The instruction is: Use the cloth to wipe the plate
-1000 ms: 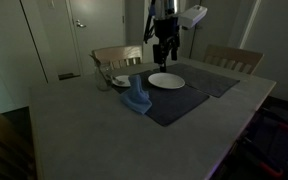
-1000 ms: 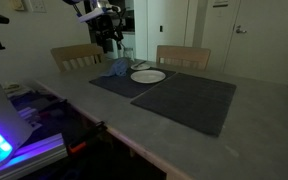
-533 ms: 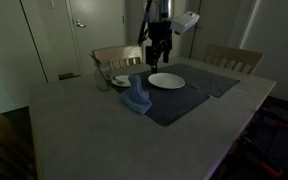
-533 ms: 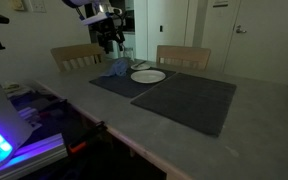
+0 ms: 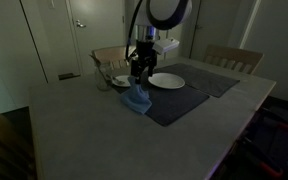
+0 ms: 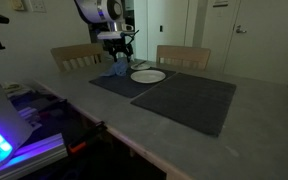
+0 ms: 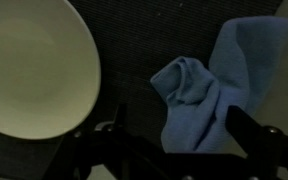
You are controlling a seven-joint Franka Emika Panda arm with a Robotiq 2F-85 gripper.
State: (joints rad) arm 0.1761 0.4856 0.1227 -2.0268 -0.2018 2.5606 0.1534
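Note:
Next, I move away from the plate and centre over the cloth's fold before closing, because my open gripper is too close to the plate with one finger over the cloth.
The light-blue cloth lies bunched on the left edge of a dark placemat, seen again as a blue heap. The white plate rests on the same mat beside it, also as a pale disc. My gripper hangs just above the cloth, to the side of the plate. In the wrist view the gripper is open, its dark fingers standing either side of the crumpled cloth. The plate fills the left of that view. Nothing is held.
A smaller white dish and a glass stand behind the cloth near the table's far edge. Two dark placemats cover the table's middle. Wooden chairs stand at the far side.
The arm has swung away from above the plate and come down over the cloth. The gripper stayed open. Cloth and plate have not moved.

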